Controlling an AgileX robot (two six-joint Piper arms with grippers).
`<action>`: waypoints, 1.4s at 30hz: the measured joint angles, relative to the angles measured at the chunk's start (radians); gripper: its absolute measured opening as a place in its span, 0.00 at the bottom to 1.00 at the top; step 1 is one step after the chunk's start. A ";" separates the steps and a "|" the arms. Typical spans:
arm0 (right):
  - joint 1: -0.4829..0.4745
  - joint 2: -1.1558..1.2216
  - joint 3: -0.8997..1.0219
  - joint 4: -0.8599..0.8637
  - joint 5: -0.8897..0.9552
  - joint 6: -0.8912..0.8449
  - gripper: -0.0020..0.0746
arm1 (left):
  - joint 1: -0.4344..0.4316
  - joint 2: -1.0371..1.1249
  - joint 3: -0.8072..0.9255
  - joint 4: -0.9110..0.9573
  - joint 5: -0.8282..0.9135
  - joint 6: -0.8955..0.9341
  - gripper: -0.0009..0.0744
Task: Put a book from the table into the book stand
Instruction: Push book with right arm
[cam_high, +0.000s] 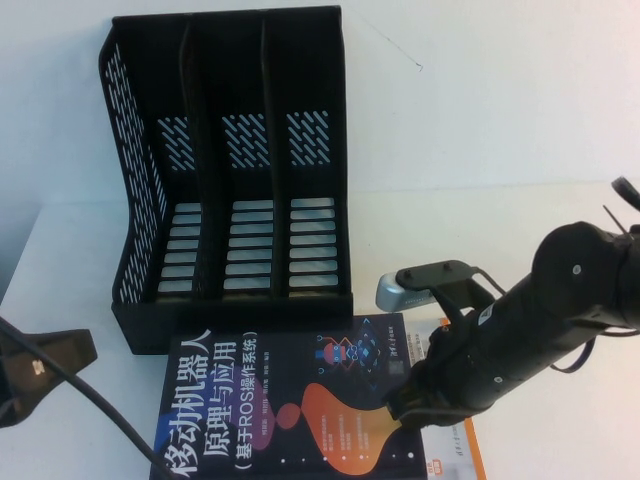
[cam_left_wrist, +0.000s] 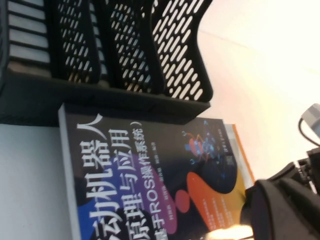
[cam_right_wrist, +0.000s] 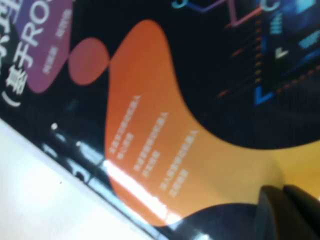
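The dark book is lying flat on top of the white book (cam_high: 446, 442), so next my right gripper pushes the dark book across toward my left gripper. My left gripper should come down at the edge (cam_high: 166, 402) where the pages show, on the dark book's left side.
The book (cam_high: 270, 410), dark with a white Chinese title and orange and pink blobs, lies flat on the white table (cam_high: 500, 130) just in front of the black book stand (cam_high: 230, 170). The stand's three slots are empty. My right gripper (cam_high: 405, 412) is down at the book's right edge, shut on nothing. One of its fingers (cam_right_wrist: 290, 215) lies on the orange part of the cover (cam_right_wrist: 150, 100); the other is hidden. My left gripper (cam_high: 50, 365) is above the table's front left, apart from the book. The left wrist view shows the book (cam_left_wrist: 150, 170), the stand (cam_left_wrist: 125, 60) and the right gripper (cam_left_wrist: 280, 210).
A white book with an orange border (cam_high: 455, 440) lies under the dark book, showing at its right side, also in the left wrist view (cam_left_wrist: 239, 150). Bare table lies right of the stand. A black cable (cam_high: 100, 420) runs from the left arm.
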 joint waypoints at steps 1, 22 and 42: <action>0.004 0.000 0.000 0.000 0.000 -0.005 0.04 | 0.000 0.000 0.000 0.016 -0.002 -0.009 0.01; -0.037 -0.012 0.000 -0.248 0.000 0.179 0.04 | -0.020 0.133 0.000 -0.069 -0.256 -0.073 0.01; -0.037 0.021 0.000 -0.003 -0.011 -0.013 0.04 | 0.004 0.187 0.000 -0.547 -0.059 0.193 0.01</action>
